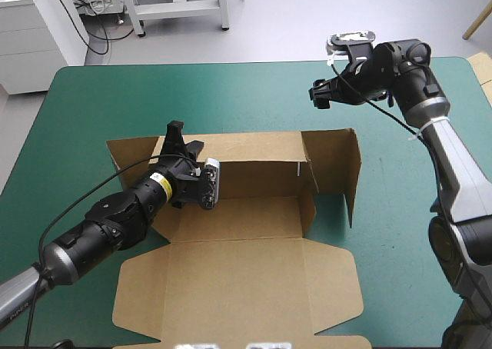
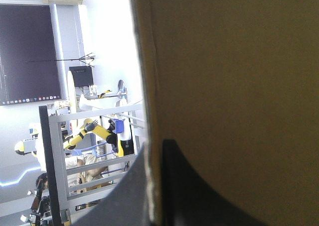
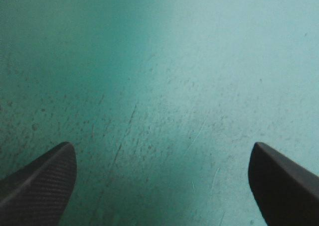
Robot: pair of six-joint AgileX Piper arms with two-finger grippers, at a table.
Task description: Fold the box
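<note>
The side flap [image 1: 335, 164] is spread outward from a straight crease [image 1: 308, 161], so it will fold inward and stay leaning over the box's bottom when I push it.
The brown box [image 1: 246, 264] lies in the middle of the teal-green table, its back and right walls [image 1: 338, 161] raised and its wide lid flat toward the front edge. My left gripper [image 1: 176, 136] is at the back wall's left end, shut on the board's upper edge. In the left wrist view the board [image 2: 229, 61] stands on edge between the black fingers [image 2: 130, 188], and my left gripper [image 2: 157, 149] pinches it. My right gripper [image 1: 323, 95] hovers beyond the box's back right corner. In the right wrist view my right gripper [image 3: 162, 154] is open over bare cover.
Bare teal-green cover [image 1: 69, 157] lies left of the box, beyond it and to its right. A pale sheet edge [image 1: 483, 66] shows at the table's far right corner. The left arm reaches over the box's left flap [image 1: 138, 284].
</note>
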